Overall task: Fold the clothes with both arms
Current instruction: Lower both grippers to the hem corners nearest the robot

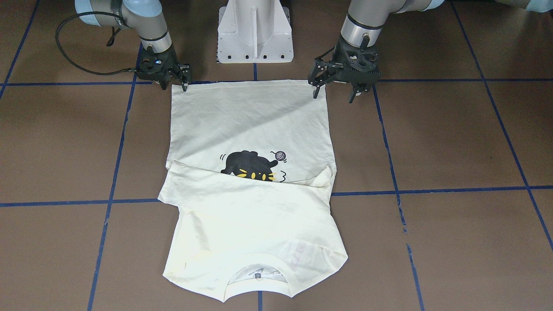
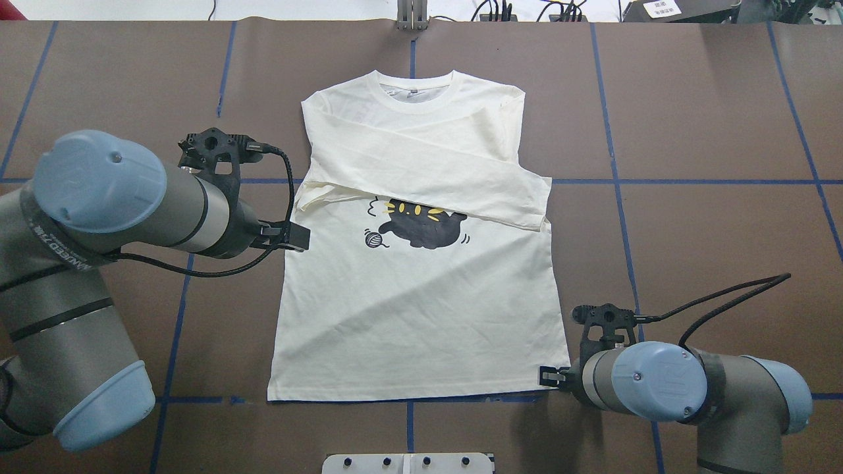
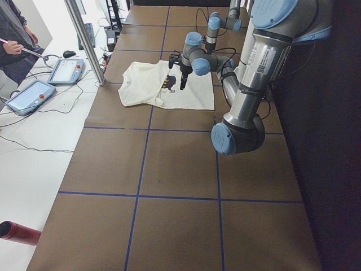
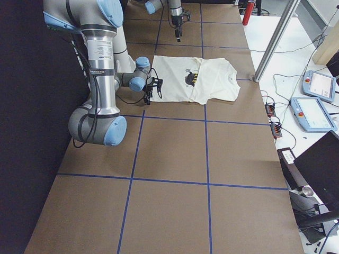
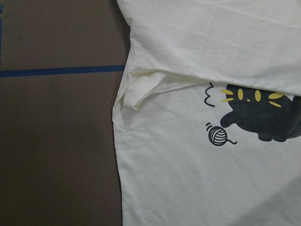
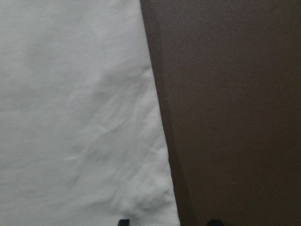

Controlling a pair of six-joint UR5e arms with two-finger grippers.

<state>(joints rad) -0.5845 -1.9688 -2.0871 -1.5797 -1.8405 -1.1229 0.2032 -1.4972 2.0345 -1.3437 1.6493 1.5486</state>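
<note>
I expect the whole cream-white shirt (image 1: 252,129) to slide along toward me when I lift and pull its hem, because the collar end (image 1: 257,288) is lying flat and loose.
The cream-white shirt (image 2: 415,309) lies flat, cat print up, collar away from me and hem toward me. Both sleeves are folded across the chest and cover the top of the cat (image 1: 250,164). My right gripper (image 1: 175,85) is open and low at the hem's right corner. In the right wrist view, both fingertips (image 6: 123,221) straddle the shirt's edge (image 6: 70,117). My left gripper (image 1: 336,93) is open and empty, raised above the shirt's left edge. Its wrist view shows the shirt (image 5: 188,179) from above, but not its own fingers.
The white pedestal base (image 1: 255,39) stands at my side of the brown table (image 2: 691,197), just behind the hem. Blue tape lines cross the surface. A metal pole (image 3: 84,39) and control pendants (image 4: 312,106) stand beyond the table's far edge, near the collar.
</note>
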